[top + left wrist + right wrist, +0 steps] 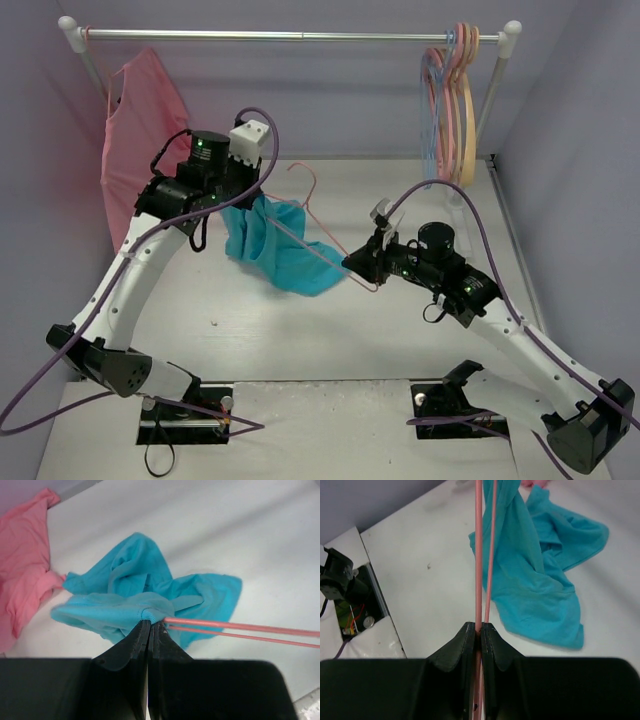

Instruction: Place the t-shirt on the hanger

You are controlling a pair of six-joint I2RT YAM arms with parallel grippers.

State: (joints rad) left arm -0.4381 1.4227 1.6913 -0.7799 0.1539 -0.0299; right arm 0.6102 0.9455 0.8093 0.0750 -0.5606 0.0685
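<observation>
The robot's right gripper should push the hanger toward the left gripper, deeper into the teal cloth, because the hanger's far end sits too shallow in the t-shirt's neck.
The teal t-shirt hangs crumpled from my left gripper, which is shut on its neck edge and holds it above the table. In the left wrist view the shirt droops below the shut fingertips. The thin pink wire hanger runs from its hook near the shirt across to my right gripper, which is shut on one corner of it. In the right wrist view the two pink wires rise from the closed gripper beside the shirt. The hanger wires pass next to the shirt's neck.
A larger pink garment hangs at the left end of the rail. Several blue, pink and tan hangers hang at the rail's right end. Purple walls close in both sides.
</observation>
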